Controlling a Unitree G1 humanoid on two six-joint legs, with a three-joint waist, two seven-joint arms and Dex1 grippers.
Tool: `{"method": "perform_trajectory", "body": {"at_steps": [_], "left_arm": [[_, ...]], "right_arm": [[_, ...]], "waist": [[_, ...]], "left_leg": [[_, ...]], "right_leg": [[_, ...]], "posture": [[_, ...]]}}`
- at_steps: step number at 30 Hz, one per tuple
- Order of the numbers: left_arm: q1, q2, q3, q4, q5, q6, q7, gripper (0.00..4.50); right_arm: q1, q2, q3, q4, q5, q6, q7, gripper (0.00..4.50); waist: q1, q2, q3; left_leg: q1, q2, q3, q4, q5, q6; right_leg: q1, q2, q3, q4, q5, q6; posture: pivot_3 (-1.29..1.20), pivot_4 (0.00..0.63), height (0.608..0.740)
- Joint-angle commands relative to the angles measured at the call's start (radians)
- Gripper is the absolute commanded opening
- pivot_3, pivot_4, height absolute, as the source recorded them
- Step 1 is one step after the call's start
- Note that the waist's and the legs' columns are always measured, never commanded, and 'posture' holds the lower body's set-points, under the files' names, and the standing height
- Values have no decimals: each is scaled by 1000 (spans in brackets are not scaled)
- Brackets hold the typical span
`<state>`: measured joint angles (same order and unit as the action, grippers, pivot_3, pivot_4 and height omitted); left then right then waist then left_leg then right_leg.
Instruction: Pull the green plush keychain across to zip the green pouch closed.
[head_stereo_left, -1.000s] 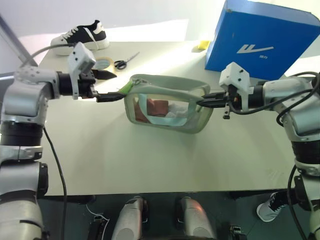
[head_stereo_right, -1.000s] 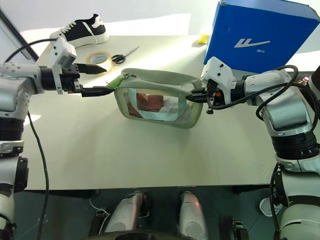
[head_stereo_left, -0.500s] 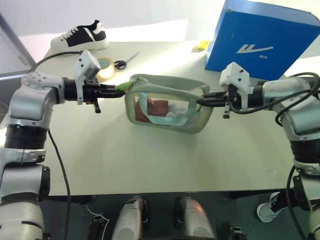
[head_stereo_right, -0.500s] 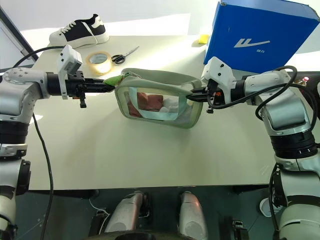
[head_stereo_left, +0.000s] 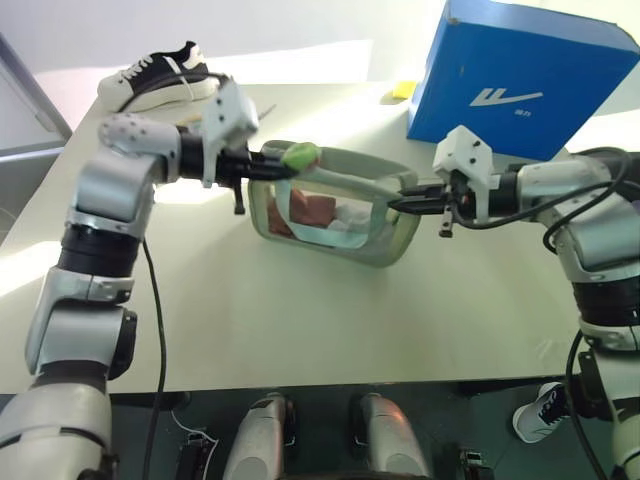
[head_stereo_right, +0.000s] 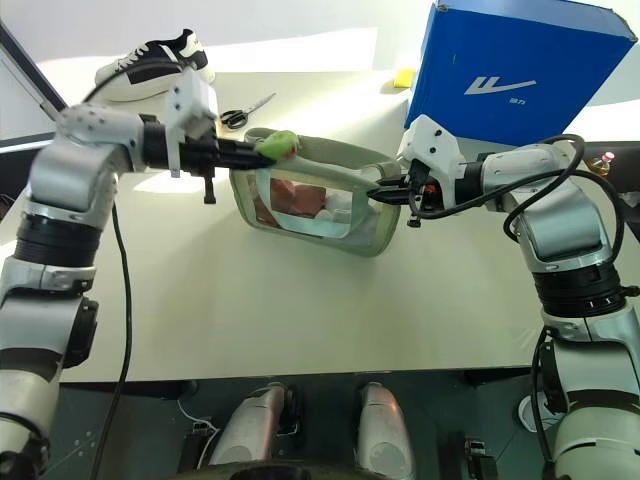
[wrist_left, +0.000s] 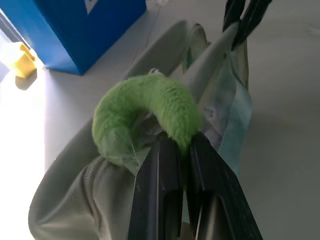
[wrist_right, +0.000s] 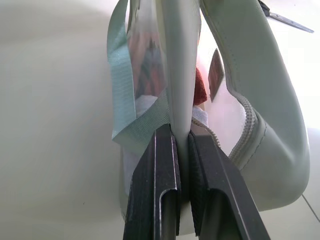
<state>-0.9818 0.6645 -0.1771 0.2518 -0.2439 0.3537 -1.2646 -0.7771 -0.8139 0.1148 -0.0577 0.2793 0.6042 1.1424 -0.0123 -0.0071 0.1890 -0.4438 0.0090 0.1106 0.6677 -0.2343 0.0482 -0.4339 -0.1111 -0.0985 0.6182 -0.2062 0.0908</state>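
Note:
The zipper gapes (head_stereo_left: 350, 174) from the keychain toward the robot's right gripper, so next the left gripper lets go of the keychain, takes the pouch's corner (head_stereo_left: 257, 194) instead and lets the right gripper do the pulling.
The green pouch (head_stereo_left: 335, 215) stands on the table's middle, its clear window showing red and light-blue contents, its top still gaping. The green plush keychain (head_stereo_left: 301, 155) sits on the pouch's top edge, near its left end. My left gripper (head_stereo_left: 282, 170) is shut on the keychain; in the left wrist view the black fingers (wrist_left: 167, 190) pinch the fuzzy loop (wrist_left: 145, 120). My right gripper (head_stereo_left: 400, 203) is shut on the pouch's right end, clamping the fabric edge (wrist_right: 181, 75) between its fingers (wrist_right: 162, 185).
A big blue box (head_stereo_left: 520, 80) stands at the back right, close behind my right arm. A black-and-white sneaker (head_stereo_left: 155, 78) lies at the back left, scissors (head_stereo_right: 245, 110) near it, and a small yellow object (head_stereo_left: 401, 91) sits left of the box.
My left gripper closed on the keychain and has carried it rightward along the pouch's top. The right gripper has kept its hold and place.

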Motion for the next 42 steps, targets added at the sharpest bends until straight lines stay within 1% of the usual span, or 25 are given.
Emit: {"method": "perform_trajectory", "body": {"at_steps": [1,2,5,6,8,12,15,18,20,23,26,29,30,31,35,36,42], "left_arm": [[3,25,-4,6,41,-58,-15,25],[-3,21,4,17,41,-59,-9,349],[-32,17,28,37,22,-34,-5,1547],[-42,16,40,34,14,-17,6,2145],[-69,15,69,28,-16,39,23,3093],[-71,57,110,-7,-56,98,-4,3093],[-52,102,116,-1,-47,90,-26,3093],[-32,118,115,35,-33,65,-17,3093],[-5,113,102,66,-12,28,-7,3093],[27,74,83,123,27,-47,29,3093],[29,27,82,160,39,-69,56,3093],[39,10,80,152,42,-74,46,3093],[41,8,82,149,41,-73,45,2596],[42,10,89,144,34,-68,40,2352],[55,28,99,111,22,-45,26,425],[68,37,100,89,20,-37,22,69],[129,82,112,-18,3,22,32,69]], "right_arm": [[4,-5,-9,-41,4,7,-11,0],[5,-6,-10,-44,5,9,-13,0],[13,-6,-12,-56,8,15,-19,0],[15,-6,-12,-59,8,16,-21,0],[16,-6,-12,-62,9,19,-23,0],[12,-7,-12,-60,8,19,-24,0],[8,-7,-12,-62,9,22,-23,0],[8,-9,-12,-65,10,23,-21,0],[9,-10,-11,-71,11,26,-21,0],[12,-13,-12,-83,14,35,-21,0],[14,-16,-14,-91,15,43,-21,0],[15,-21,-14,-96,15,51,-22,0],[15,-22,-14,-97,15,53,-23,0],[15,-22,-14,-98,16,55,-24,0],[16,-24,-17,-102,17,59,-27,0],[14,-21,-17,-101,17,59,-31,0],[-6,7,-16,-112,39,87,-46,0]], "waist": [[0,0,0],[0,0,0],[1,0,0],[1,0,0],[1,0,0],[-2,0,0],[-1,0,0],[1,0,0],[2,0,0],[1,0,0],[3,0,0],[1,0,0],[1,0,0],[0,0,0],[1,0,0],[1,0,0],[0,0,0]], "left_leg": [[0,0,0,0,0,0],[0,0,0,0,0,0],[0,0,0,0,0,1],[0,0,0,0,-1,1],[0,0,0,0,-1,1],[0,0,0,0,-1,1],[0,0,0,0,-1,1],[0,0,0,0,-1,1],[0,0,0,0,-1,1],[0,0,0,0,-1,1],[0,0,0,0,-1,1],[0,0,0,0,-1,1],[0,0,0,0,-1,1],[0,0,0,0,-1,1],[0,0,0,0,-1,1],[0,0,0,0,-1,1],[0,0,-1,0,-1,1]], "right_leg": [[0,0,0,0,0,0],[0,-1,0,0,0,0],[0,-1,0,0,0,0],[0,-1,0,0,0,0],[0,-1,0,0,0,0],[0,-1,0,0,0,0],[0,0,0,0,0,0],[0,0,0,0,0,0],[0,0,0,0,0,0],[0,-1,0,0,0,0],[0,-1,0,0,0,0],[0,-1,0,0,0,0],[0,-1,0,0,0,0],[0,-1,0,0,0,0],[0,-1,0,0,0,0],[0,-1,0,0,0,0],[0,-2,0,0,0,0]], "posture": [[0,150,740],[0,150,740],[0,150,740],[0,150,740],[0,150,740],[0,150,740],[0,150,740],[0,150,740],[0,150,740],[0,150,740],[0,150,740],[0,150,740],[0,150,740],[0,150,740],[0,150,740],[0,150,740],[0,150,740]]}}
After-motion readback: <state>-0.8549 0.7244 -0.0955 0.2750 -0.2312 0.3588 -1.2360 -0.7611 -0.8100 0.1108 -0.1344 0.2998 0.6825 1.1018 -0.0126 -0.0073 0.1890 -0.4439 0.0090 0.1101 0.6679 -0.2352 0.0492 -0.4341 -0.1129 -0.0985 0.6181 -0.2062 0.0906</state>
